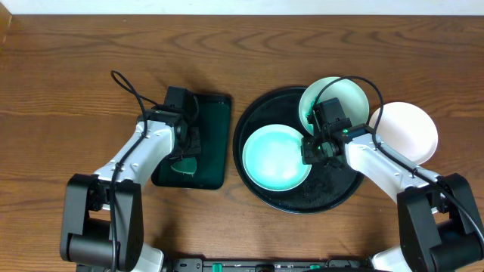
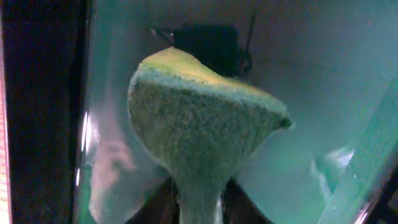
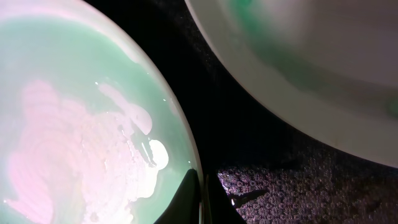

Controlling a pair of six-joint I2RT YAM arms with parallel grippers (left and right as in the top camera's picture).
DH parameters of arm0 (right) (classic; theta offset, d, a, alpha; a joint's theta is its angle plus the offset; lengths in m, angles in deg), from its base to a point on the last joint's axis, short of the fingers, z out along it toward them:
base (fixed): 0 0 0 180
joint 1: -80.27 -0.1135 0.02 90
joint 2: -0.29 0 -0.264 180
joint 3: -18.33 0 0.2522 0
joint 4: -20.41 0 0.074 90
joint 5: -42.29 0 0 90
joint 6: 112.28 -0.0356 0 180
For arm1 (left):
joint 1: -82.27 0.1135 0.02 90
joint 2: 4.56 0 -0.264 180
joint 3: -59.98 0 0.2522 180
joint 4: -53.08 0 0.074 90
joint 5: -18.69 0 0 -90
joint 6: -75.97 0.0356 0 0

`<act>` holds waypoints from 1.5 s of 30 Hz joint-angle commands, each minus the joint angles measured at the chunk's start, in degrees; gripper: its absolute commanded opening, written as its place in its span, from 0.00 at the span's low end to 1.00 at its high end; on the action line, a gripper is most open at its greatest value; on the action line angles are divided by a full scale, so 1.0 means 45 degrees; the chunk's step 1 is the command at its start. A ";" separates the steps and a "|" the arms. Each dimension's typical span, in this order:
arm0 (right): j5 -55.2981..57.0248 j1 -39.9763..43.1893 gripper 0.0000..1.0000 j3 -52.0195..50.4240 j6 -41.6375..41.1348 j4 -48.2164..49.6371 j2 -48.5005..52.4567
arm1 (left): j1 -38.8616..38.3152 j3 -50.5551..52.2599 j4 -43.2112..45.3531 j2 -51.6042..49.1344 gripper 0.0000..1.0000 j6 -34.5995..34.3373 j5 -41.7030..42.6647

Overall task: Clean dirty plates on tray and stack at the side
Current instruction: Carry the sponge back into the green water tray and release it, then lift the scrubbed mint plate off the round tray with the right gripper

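Observation:
The mint plate has water pooled on it, so next my right gripper picks the plate up by its rim and tilts it over the dark green tray before stacking.
The black round tray holds a pale mint plate at its left. A second plate sits at the tray's far right rim, partly hidden by my right arm. A third, white plate lies on the table right of the tray. My right gripper is shut on the mint plate's right rim; the right wrist view shows the fingers pinching the rim of that plate, with the second plate beyond. My left gripper is shut on a green-yellow sponge.
A dark green rectangular tray lies left of the black tray, under my left gripper; its wet surface shows around the sponge in the left wrist view. The black tray's textured floor shows beside the right fingers. Brown wooden table all around.

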 commanded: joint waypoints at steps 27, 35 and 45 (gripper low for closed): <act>-0.0442 -0.0185 0.01 -0.0563 0.0141 0.0894 -0.0136 | 0.1379 -0.2924 -0.2268 0.3973 0.77 -0.0607 -0.0214; -0.0583 -0.0165 0.01 -0.0515 0.0151 0.0709 -0.0160 | 0.1379 -0.2890 -0.2263 0.3963 0.78 -0.0607 -0.0214; -0.0597 0.0277 0.01 0.1166 -0.0573 -0.2113 -0.1418 | 0.1379 -0.2890 -0.2263 0.3968 0.78 -0.0607 -0.0214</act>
